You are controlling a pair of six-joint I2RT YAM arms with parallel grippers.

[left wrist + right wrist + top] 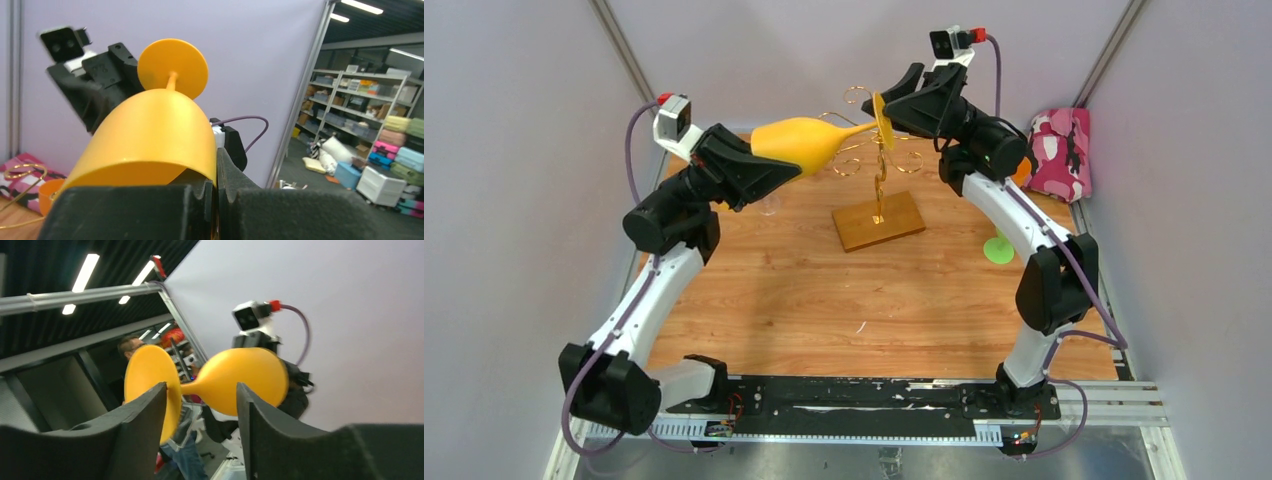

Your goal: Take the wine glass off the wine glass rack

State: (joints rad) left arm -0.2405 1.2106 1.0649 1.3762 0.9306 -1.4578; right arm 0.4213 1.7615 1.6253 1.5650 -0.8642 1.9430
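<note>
The right gripper's fingers are on both sides of the yellow wine glass's foot, so the right gripper should move back clear of the foot (883, 122) before the left gripper stands the glass upright.
The yellow wine glass (809, 142) lies sideways in the air, to the left of the top of the gold wire wine glass rack (881, 165), whose wooden base (879, 222) rests on the table. My left gripper (796, 168) is shut on the rim of the glass's bowl (150, 135), one finger inside and one outside (216, 175). My right gripper (888, 104) is open, its fingers on either side of the glass's foot. The round foot (147, 375) is partly hidden behind that gripper's left finger (130, 430). I cannot tell whether the foot still touches a rack arm.
A green round foot of another glass (998, 248) lies on the table under the right arm. A pink patterned bag (1059, 150) and an orange object (1021, 170) sit at the back right. Grey walls close in both sides.
</note>
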